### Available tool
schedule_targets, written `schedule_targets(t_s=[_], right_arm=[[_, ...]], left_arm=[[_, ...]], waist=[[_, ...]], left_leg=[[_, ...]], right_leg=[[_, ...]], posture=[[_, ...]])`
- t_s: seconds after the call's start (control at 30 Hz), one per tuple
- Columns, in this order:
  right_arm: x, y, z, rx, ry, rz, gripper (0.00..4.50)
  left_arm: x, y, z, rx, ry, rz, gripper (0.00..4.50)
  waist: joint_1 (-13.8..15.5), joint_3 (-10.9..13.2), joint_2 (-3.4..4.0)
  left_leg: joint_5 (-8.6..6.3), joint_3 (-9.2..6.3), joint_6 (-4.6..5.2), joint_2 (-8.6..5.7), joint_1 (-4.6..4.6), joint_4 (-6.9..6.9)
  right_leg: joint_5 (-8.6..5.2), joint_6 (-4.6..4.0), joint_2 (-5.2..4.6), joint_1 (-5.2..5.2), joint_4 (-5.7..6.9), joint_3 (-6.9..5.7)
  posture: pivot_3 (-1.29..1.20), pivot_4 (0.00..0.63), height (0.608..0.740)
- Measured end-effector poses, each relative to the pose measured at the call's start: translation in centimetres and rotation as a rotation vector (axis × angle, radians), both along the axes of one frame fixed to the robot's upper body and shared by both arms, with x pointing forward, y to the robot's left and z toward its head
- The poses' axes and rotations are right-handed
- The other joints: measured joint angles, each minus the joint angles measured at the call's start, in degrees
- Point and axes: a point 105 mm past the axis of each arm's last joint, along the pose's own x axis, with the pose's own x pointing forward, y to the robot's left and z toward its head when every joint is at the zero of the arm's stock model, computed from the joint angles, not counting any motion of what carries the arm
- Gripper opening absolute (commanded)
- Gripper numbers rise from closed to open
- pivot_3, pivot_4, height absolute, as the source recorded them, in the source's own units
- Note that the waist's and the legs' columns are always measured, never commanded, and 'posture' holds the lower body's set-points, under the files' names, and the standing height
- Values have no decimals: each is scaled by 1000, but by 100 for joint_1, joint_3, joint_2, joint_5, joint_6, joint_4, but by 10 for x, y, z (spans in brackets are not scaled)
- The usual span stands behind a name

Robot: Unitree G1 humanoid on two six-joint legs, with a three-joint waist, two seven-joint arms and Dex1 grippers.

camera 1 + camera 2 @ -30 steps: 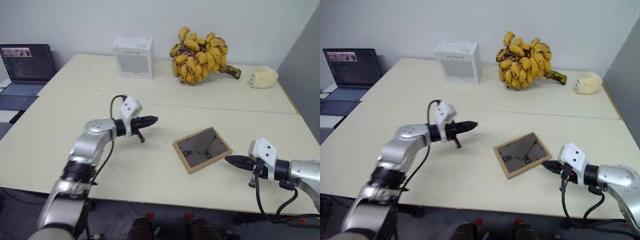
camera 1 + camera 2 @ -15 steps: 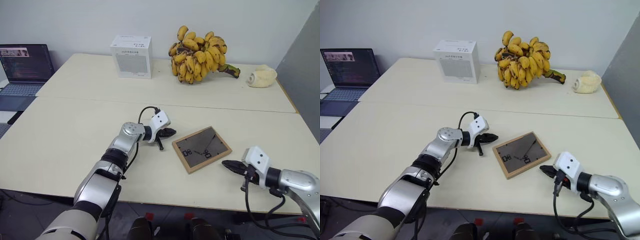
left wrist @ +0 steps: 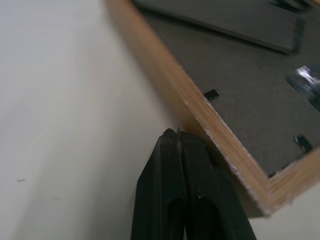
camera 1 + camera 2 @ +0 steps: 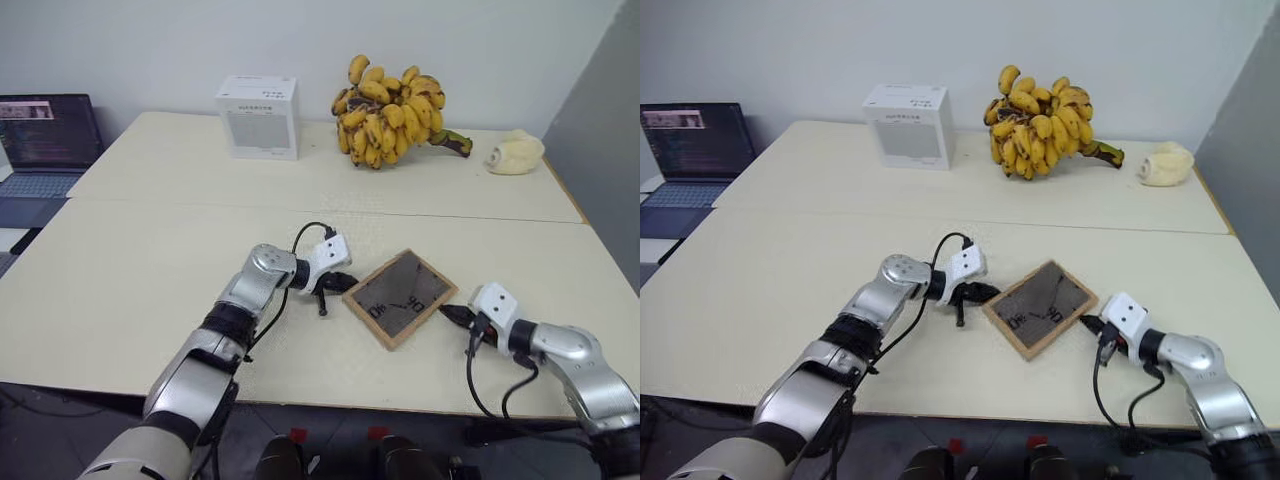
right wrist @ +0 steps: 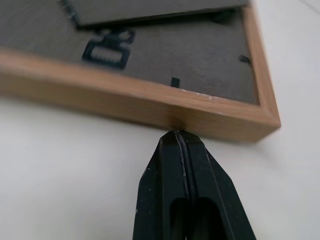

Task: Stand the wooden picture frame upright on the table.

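The picture frame is at a slant with a corner (image 4: pixel 347 299) toward my left gripper. My grippers should turn the frame's long edges (image 4: pixel 424 321) to face them and then squeeze those edges.
The wooden picture frame (image 4: pixel 400 297) lies on the table (image 4: pixel 150 260) with its dark back panel facing up, near the front edge and right of centre. My left gripper (image 4: pixel 345 283) is shut, its tips against the frame's left wooden edge (image 3: pixel 200 115). Shut as well, my right gripper (image 4: pixel 447 314) has its tips against the frame's right edge (image 5: pixel 150 102). Neither gripper holds anything. The picture side is hidden underneath.
A white box (image 4: pixel 258 117) and a big bunch of bananas (image 4: pixel 390 110) stand at the table's far side, with a cream-coloured lump (image 4: pixel 516 153) at the far right. An open laptop (image 4: pixel 40 135) sits off the table's left.
My left gripper has swung right and down to the frame's left edge. The right gripper has moved forward to the frame's right edge. Both stayed shut.
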Motion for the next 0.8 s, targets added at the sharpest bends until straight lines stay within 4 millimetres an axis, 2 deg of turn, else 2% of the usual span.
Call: schedule_targets(t_s=[0.13,0.3,0.5,0.63,0.7,0.73,0.8], right_arm=[[23,15,2,5,-25,15,0],[33,30,4,8,-42,47,0],[33,31,5,-13,-54,69,0],[27,20,5,-63,-51,90,0],[22,10,5,-95,-44,96,0],[20,8,6,-102,-42,98,0],[16,4,6,-125,-36,109,0]], left_arm=[[-28,0,-3,31,104,-87,9],[-37,2,7,28,119,-96,9],[-26,14,12,-37,59,54,9],[-17,45,19,-62,39,254,9],[-17,64,24,-94,136,391,392],[-19,68,27,-113,173,424,482],[-28,70,37,-194,323,494,1004]], waist=[[-43,1,1],[-49,2,2],[-47,3,3],[-41,5,6],[-37,7,7],[-24,9,5],[2,11,7]], left_leg=[[0,-3,1,4,23,0],[-1,-5,1,4,17,-4],[-1,-6,2,4,17,-4],[-1,-6,2,4,17,-5],[-1,-8,2,4,16,-4],[-1,-13,2,3,14,-2],[-1,-14,1,2,12,1]], right_leg=[[-12,19,5,21,0,0],[-2,-3,4,16,-2,-1],[-3,-5,3,15,0,-1],[-3,-4,2,16,-2,-2],[-6,1,2,16,-1,-5],[-10,7,2,17,-1,-8],[-17,20,-1,19,-1,-10]], posture=[[0,150,740],[0,150,740],[0,150,740],[0,150,740],[0,150,740],[0,150,740],[0,150,740]])
